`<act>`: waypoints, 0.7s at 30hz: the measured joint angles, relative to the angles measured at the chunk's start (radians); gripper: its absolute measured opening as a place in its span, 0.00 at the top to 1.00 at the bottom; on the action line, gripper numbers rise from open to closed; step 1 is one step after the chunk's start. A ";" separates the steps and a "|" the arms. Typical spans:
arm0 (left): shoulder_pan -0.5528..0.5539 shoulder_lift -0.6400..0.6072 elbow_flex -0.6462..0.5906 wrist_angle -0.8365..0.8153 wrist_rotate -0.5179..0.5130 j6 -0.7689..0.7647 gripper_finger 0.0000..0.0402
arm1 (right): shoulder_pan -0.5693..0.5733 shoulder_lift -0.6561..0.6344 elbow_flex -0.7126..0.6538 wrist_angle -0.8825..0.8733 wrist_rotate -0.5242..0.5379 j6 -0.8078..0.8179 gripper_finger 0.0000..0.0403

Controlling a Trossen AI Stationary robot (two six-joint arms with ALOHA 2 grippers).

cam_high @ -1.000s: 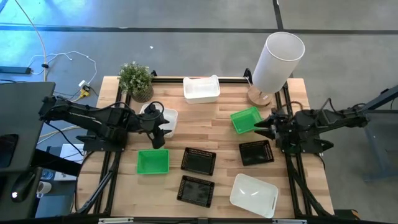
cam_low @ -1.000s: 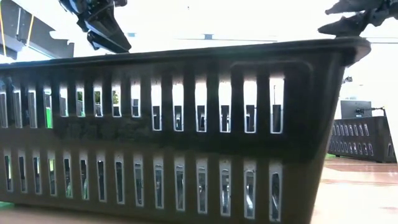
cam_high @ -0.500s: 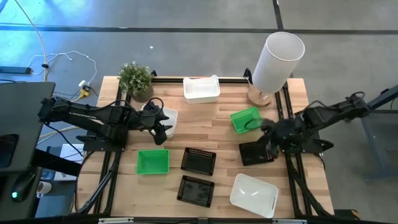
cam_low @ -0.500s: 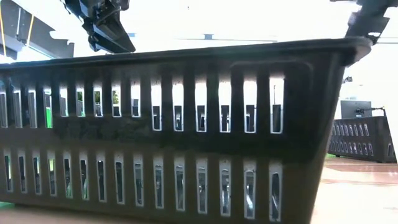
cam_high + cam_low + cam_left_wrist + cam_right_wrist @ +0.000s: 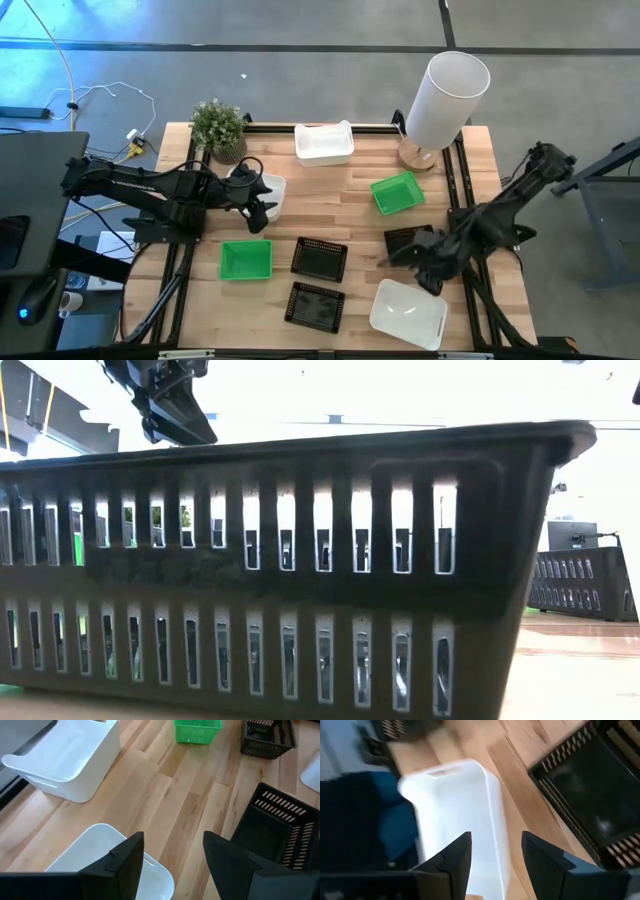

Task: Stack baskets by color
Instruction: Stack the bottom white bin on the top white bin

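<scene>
My right gripper is still off to the side of the near white basket [image 5: 493, 825]. I should move it across to the basket's end nearest my right arm's base next, and it's too early to close the fingers.
Baskets lie scattered on the wooden table. The white ones are at the far middle [image 5: 323, 143], far left [image 5: 272, 192] and near right [image 5: 408, 313]. Two are green [image 5: 395, 192] [image 5: 246, 259]. Three are black [image 5: 320, 258] [image 5: 314, 305] [image 5: 408, 240]. My left gripper [image 5: 258, 207] hangs open over the near end of the left white basket [image 5: 100, 845]. My right gripper [image 5: 425, 268] is open, hovering between the right black basket [image 5: 590, 795] and the near-right white basket [image 5: 460, 820]. Neither holds anything.
A tall white cylinder [image 5: 445, 95] stands at the far right and a small potted plant [image 5: 218, 128] at the far left. A black basket [image 5: 280, 560] fills the low view, with my left gripper [image 5: 170, 405] above it. Bare wood lies mid-table [image 5: 330, 205].
My right gripper has swung from beside the far-right green basket toward the table's near edge, across the right black basket, toward the near-right white basket. It has tipped more downward and left the low view. Its fingers stay open.
</scene>
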 joint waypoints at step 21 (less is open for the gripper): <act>0.000 0.000 0.000 -0.001 0.078 -0.026 0.52 | 0.183 0.311 0.040 0.040 -0.060 0.201 0.60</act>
